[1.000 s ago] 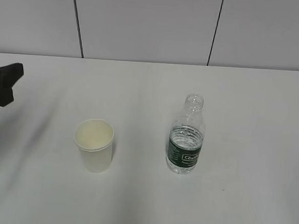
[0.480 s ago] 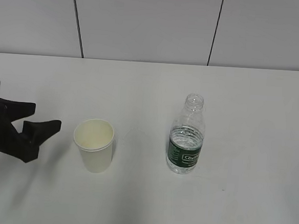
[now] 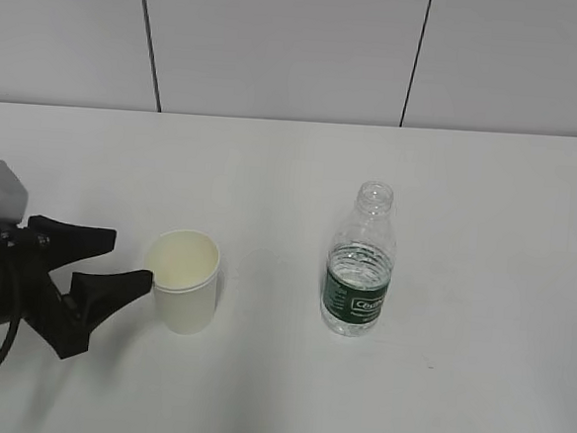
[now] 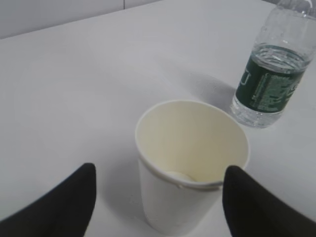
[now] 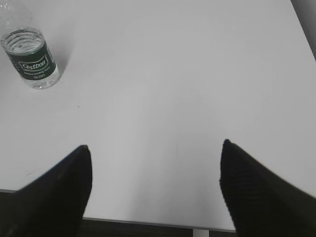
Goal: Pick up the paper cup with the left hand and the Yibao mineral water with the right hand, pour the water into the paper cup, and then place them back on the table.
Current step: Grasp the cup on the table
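The near finger of my left gripper is pointing at the paper cup's side (image 3: 161,295). I should therefore move the gripper toward the front edge (image 3: 199,337) and get its fingers on both sides of the cup before closing.
The white paper cup (image 3: 185,284) stands upright on the white table (image 3: 292,167), left of centre. It also shows in the left wrist view (image 4: 190,163), empty. The Yibao mineral water bottle (image 3: 358,273) stands uncapped to its right, and shows in the left wrist view (image 4: 270,81) and the right wrist view (image 5: 30,58). My left gripper (image 3: 127,260) is open, its fingertips level with the cup's left side, one finger (image 3: 115,289) touching or nearly touching it. My right gripper (image 5: 155,158) is open and empty over bare table near the front edge, far from the bottle. It is out of the exterior view.
A grey panelled wall (image 3: 280,47) stands behind the table. The table's front edge (image 5: 148,222) shows below my right gripper.
My left arm has come in from the left edge and moved right toward the cup, its open fingers now beside it. Cup and bottle have not moved.
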